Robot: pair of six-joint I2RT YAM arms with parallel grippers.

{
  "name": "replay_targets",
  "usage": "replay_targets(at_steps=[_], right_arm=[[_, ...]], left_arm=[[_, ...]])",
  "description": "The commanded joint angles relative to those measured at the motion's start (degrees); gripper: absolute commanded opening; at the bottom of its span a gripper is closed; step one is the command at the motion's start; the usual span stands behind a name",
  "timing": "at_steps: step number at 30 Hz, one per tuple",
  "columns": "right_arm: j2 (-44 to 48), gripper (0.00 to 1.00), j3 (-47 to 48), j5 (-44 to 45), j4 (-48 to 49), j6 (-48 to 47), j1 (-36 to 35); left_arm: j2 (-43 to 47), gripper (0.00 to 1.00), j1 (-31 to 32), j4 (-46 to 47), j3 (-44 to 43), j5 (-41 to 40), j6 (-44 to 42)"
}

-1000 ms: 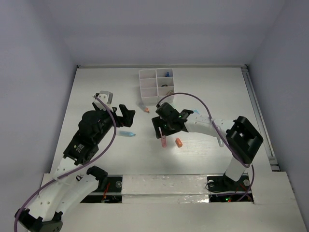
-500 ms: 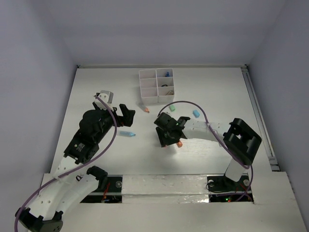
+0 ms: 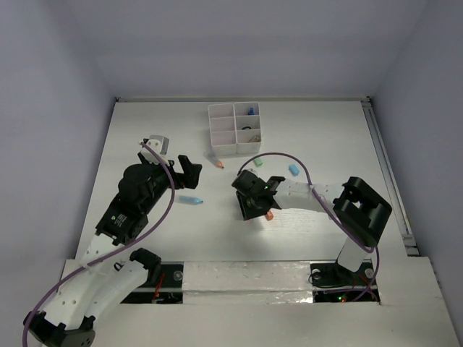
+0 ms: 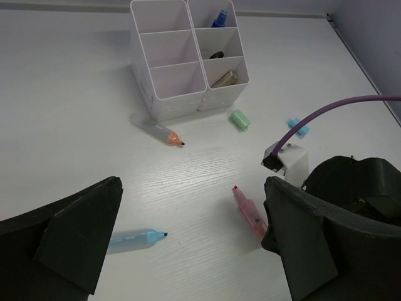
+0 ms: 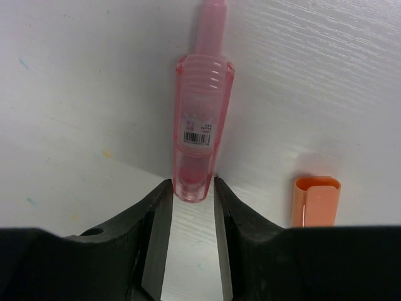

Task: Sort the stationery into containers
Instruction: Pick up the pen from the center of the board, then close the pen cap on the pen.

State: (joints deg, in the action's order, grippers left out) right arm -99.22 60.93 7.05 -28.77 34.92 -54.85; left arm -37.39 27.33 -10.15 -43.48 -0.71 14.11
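The pink marker's rear end (image 5: 192,187) is at my right gripper and the marker's tip end (image 4: 237,190) is free, so next I lift the marker and take the tip end with my left gripper.
The white six-compartment organiser (image 3: 234,129) stands at the back; it also shows in the left wrist view (image 4: 160,69), holding a blue-capped bottle (image 4: 219,17), a black-handled item (image 4: 216,55) and a tan piece (image 4: 224,78). My right gripper (image 5: 192,187) is low on the table, its jaws against both sides of the pink marker's (image 5: 200,125) rear end. In the top view the right gripper (image 3: 250,208) hides that marker. An orange piece (image 5: 315,200) lies just right of it. My left gripper (image 4: 188,251) is open and empty, hovering above the light-blue marker (image 4: 131,240).
An orange-tipped marker (image 4: 156,130) lies in front of the organiser. A green marker cap (image 4: 240,120) and a small blue bit (image 4: 297,127) lie to its right. The right arm (image 4: 351,194) and its purple cable sit close to the left gripper's right finger.
My right gripper has moved toward the near edge and down over the pink marker, which now sits between its jaws. The left arm has barely moved.
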Motion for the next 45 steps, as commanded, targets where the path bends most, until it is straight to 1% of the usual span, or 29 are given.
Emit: replay_targets(at_steps=[1,2,3,4,5,8,10,11,13,15,16,17,19,21,24,25,26,27,28,29,30,33,34,36,37,38,40,43,45], right_arm=[[-0.97,0.37,0.07,0.42,2.32,0.68,-0.52],[-1.15,0.33,0.33,0.51,2.15,0.59,-0.52],[-1.15,0.24,0.42,0.60,1.88,0.59,-0.52],[-0.80,0.21,0.42,0.77,1.62,0.50,-0.52],[-0.36,0.14,0.68,0.95,1.44,0.33,-1.04],[3.41,0.03,2.00,0.34,-0.31,-0.54,-1.05],[6.56,0.03,4.72,-1.68,-2.85,-2.21,-1.05],[7.37,0.03,6.03,-2.21,-4.34,-4.57,-1.05],[9.21,0.02,11.13,-3.53,-8.81,-7.13,-1.05],[9.92,0.02,14.03,-6.67,-10.77,-10.30,0.35],[10.18,0.02,16.22,-8.87,-11.99,-11.26,2.36],[10.80,0.01,16.94,-10.37,-12.35,-12.93,3.60],[11.59,0.00,18.00,-16.69,-11.66,-14.08,6.84],[12.56,0.00,19.05,-21.43,-10.69,-15.05,7.56],[12.73,0.00,22.03,-24.61,-11.65,-16.28,8.88],[12.74,0.00,22.65,-25.58,-11.83,-16.54,8.88],[12.91,0.00,23.18,-26.81,-11.92,-16.72,10.80],[13.17,0.00,23.45,-32.04,-11.57,-16.38,12.12],[14.22,0.00,22.84,-36.71,-8.26,-15.59,13.44],[14.84,0.00,21.96,-41.19,-5.62,-12.80,14.58],[15.11,0.00,21.26,-47.76,-3.94,-11.81,15.38],[15.10,0.00,22.22,-53.53,-2.70,-10.75,15.39],[15.46,0.00,22.39,-50.93,-3.56,-10.57,15.39],[13.89,0.00,24.49,-41.73,-9.78,-14.86,14.68],[13.27,0.00,23.72,-41.50,-11.72,-15.49,14.16],[13.96,0.00,22.23,-41.68,-10.44,-14.97,14.16],[15.89,0.00,19.16,-41.86,-6.14,-13.92,14.16],[18.01,0.00,15.72,-40.36,-4.02,-13.82,14.16],[18.71,0.00,14.32,-40.53,-3.48,-14.17,14.16]], left_arm=[[0.12,0.97,-0.44,1.63,0.16,0.01,0.31],[0.12,0.97,-0.44,1.63,0.15,0.09,0.31],[0.03,0.97,-0.44,1.63,0.15,0.18,0.31],[0.03,0.97,-0.44,1.63,0.15,0.10,0.31],[0.03,0.96,-0.44,1.54,0.24,-0.08,0.31],[-0.14,0.96,-0.44,1.54,0.24,0.18,0.31],[-0.58,0.95,-0.44,1.63,0.33,0.45,0.22],[-0.84,0.95,-0.44,1.80,0.33,2.53,0.22],[-1.46,0.94,-0.44,2.06,0.42,3.96,0.04],[-1.81,0.93,-0.44,2.24,0.33,6.41,-0.31],[-1.90,0.92,-0.44,2.33,0.33,7.29,-0.31],[-1.81,0.90,-0.44,2.68,0.50,8.87,-0.40],[-1.29,0.86,-0.44,2.94,0.68,10.02,-0.49],[-0.94,0.85,-0.44,3.65,1.03,11.69,-0.40],[-0.76,0.84,-0.44,4.61,1.21,14.85,-0.22],[-0.67,0.83,-0.44,4.88,1.30,15.99,-0.31],[-0.50,0.80,-0.44,5.66,1.38,18.44,-0.31],[-0.41,0.77,-0.44,6.19,1.73,19.68,-0.31],[0.12,0.75,-0.44,6.81,1.91,21.09,-0.40],[0.29,0.75,-0.44,8.03,2.09,23.02,0.04],[0.30,0.75,-0.44,8.39,2.35,23.47,0.30],[-0.75,0.78,-0.44,9.01,2.09,22.95,1.79],[-1.72,0.78,-0.44,9.18,2.00,22.08,2.76],[-2.86,0.78,-0.44,9.80,1.74,20.66,5.56],[-3.74,0.77,-0.44,9.80,1.74,20.57,6.27],[-4.18,0.74,-0.44,11.89,1.65,19.70,7.07],[-5.06,0.71,-0.44,13.05,2.09,18.99,9.61],[-5.85,0.70,-0.44,17.70,4.19,20.30,13.99],[-7.61,0.67,-0.44,20.43,5.33,21.19,15.94]])
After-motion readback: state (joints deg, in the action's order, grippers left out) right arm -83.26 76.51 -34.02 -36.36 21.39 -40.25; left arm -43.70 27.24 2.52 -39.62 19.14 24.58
